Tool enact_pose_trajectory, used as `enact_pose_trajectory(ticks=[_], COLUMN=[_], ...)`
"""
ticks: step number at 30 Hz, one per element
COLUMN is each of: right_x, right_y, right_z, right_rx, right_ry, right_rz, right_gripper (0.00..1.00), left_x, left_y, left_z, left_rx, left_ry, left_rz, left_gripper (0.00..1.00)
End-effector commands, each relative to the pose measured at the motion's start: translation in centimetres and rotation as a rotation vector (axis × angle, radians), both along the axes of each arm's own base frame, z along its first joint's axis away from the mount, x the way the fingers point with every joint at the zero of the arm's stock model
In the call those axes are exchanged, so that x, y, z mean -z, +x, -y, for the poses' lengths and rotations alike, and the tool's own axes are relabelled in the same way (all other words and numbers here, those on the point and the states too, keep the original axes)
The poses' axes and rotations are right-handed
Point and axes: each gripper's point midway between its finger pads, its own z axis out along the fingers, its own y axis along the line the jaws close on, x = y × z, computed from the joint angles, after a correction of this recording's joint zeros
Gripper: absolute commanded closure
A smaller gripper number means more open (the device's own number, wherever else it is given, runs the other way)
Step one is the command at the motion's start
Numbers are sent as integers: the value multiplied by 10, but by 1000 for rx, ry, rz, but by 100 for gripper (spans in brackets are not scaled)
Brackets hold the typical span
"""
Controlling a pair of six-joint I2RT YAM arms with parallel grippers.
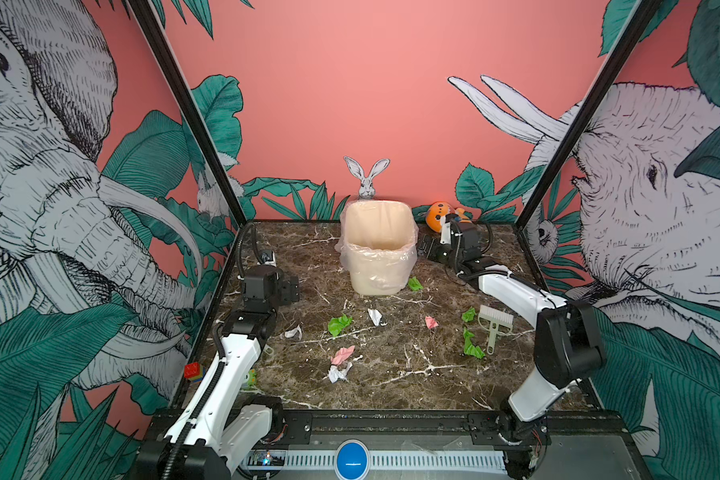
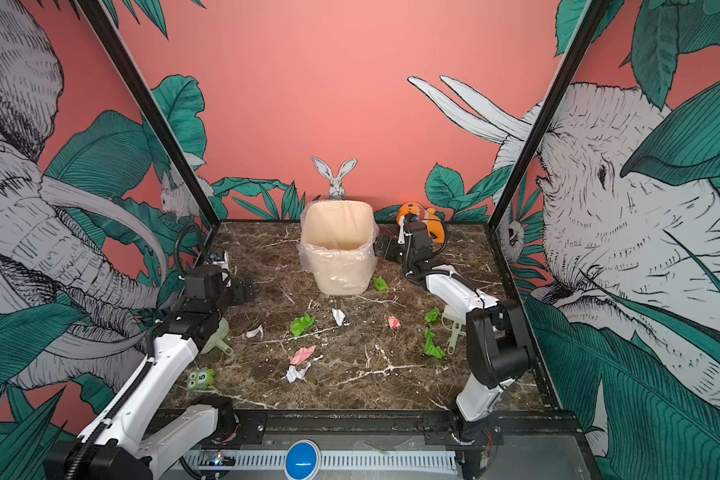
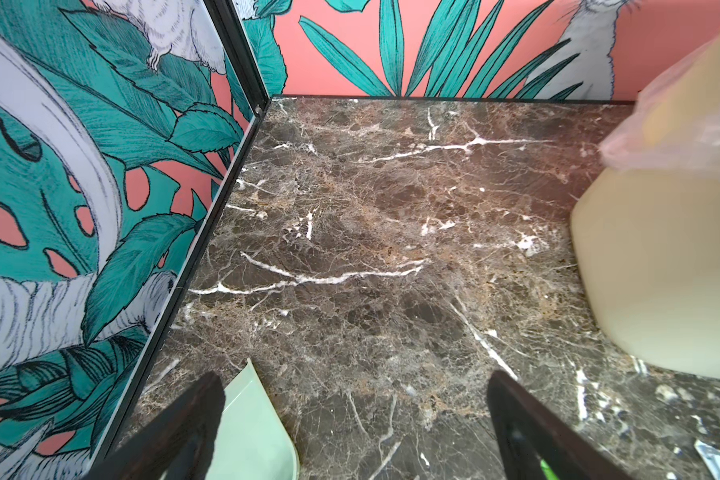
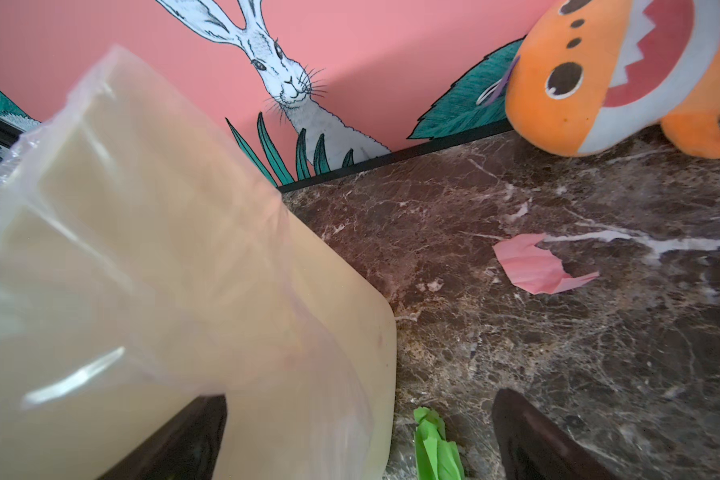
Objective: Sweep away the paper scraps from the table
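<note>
The bin is close to the green scrap (image 1: 415, 284), so next my right gripper moves back while my left gripper pulls the bin away by its rim (image 1: 344, 227).
Several crumpled paper scraps lie across the dark marble table (image 1: 391, 386): green ones (image 1: 339, 324) (image 1: 472, 345) (image 1: 414, 284), white ones (image 1: 375, 316) (image 1: 337, 372) and pink ones (image 1: 343, 354) (image 1: 431, 322). My left gripper (image 1: 292, 289) hovers open at the left, apart from the scraps, and the left wrist view shows the left gripper (image 3: 354, 378) over bare marble. Just right of the bin, my right gripper (image 1: 425, 247) stands open. In the right wrist view a green scrap (image 4: 435, 444) lies between the right gripper's (image 4: 362, 397) jaws, and a pink scrap (image 4: 537, 266) lies farther off.
A cream bin (image 1: 379, 249) lined with clear plastic stands at the back middle. An orange plush shark (image 1: 441, 214) sits in the back right corner. A pale green brush (image 1: 495, 324) lies at the right, and the dustpan (image 2: 217, 332) lies under my left arm. Toy blocks (image 2: 200, 378) sit at the front left.
</note>
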Motion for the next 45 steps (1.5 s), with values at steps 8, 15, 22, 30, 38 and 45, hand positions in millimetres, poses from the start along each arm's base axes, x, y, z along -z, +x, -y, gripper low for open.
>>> enact_pose_trajectory(ticks=[8,15,22,30,38,45], right_x=[-6,-3,-10,-25,-30,-29], right_y=[1,9,-5,-73,-133,-160], right_z=[-64,-81,-27,20,46,62], right_rx=[-147,-186,-54,24,40,71], right_ry=[82,25,-133,-141,-142,-145], right_rz=[0,-13,-36,-25,-42,-53], right_gripper=[1,1,1,1,1,1], left_x=[-52,-102,-124,-108,-92,-70], left_y=[0,15,50,91,118,132], left_z=[12,39,90,110,116,117], left_rx=[35,139,299,265,263,238], left_ry=[-81,-113,-124,-209,-170,-161], left_rz=[53,76,-10,-132,-204,-253], left_gripper=[0,1,6,23,30,37])
